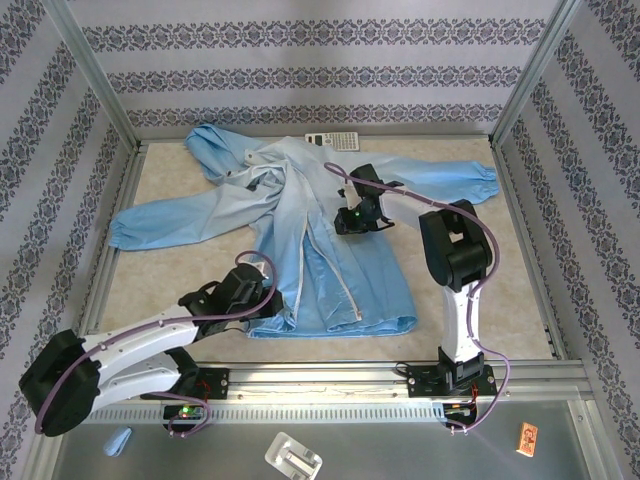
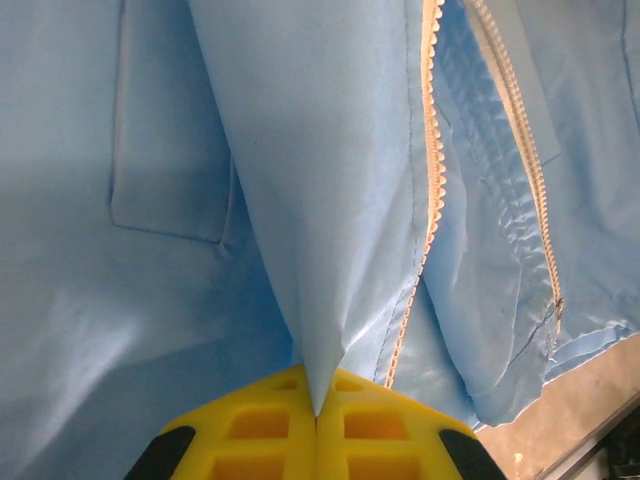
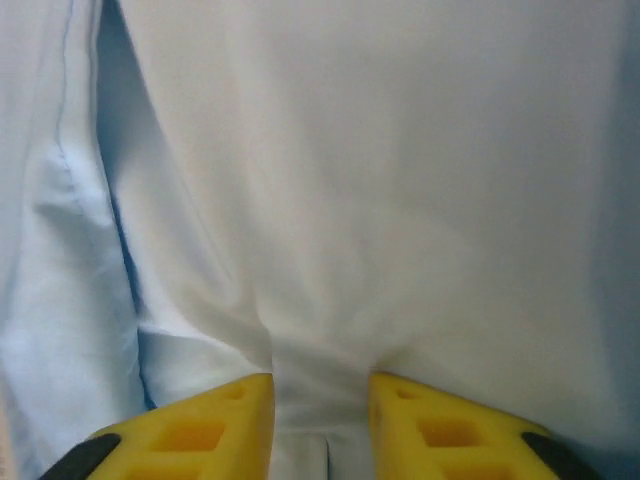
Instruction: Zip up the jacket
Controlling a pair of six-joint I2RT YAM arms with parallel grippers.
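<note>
My left gripper should lift what it pinches, a fold of the jacket (image 2: 322, 345) beside the zipper teeth, and my right gripper should take the jacket's toothed edge (image 2: 408, 325) after that.
The light-blue hooded jacket (image 1: 290, 215) lies spread on the table, hood at the far left, sleeves stretched out, front open at the bottom. Its pale zipper strip (image 1: 338, 285) runs down the middle. My left gripper (image 1: 262, 295) sits at the lower left hem. In the left wrist view it (image 2: 316, 412) is shut on a raised fold of the jacket (image 2: 300, 200), with two separate rows of zipper teeth (image 2: 432, 200) to the right. My right gripper (image 1: 348, 222) rests on the jacket's chest. Its yellow fingers (image 3: 200, 430) stand open, pressed onto pale fabric (image 3: 380, 180) bunched between them.
A calculator (image 1: 332, 140) lies at the table's far edge, just beyond the collar. Metal frame posts and rails (image 1: 100, 270) bound the beige tabletop (image 1: 170, 270). On the near ledge lie a small blue item (image 1: 118, 441), a metal piece (image 1: 292, 460) and an orange tag (image 1: 526, 437).
</note>
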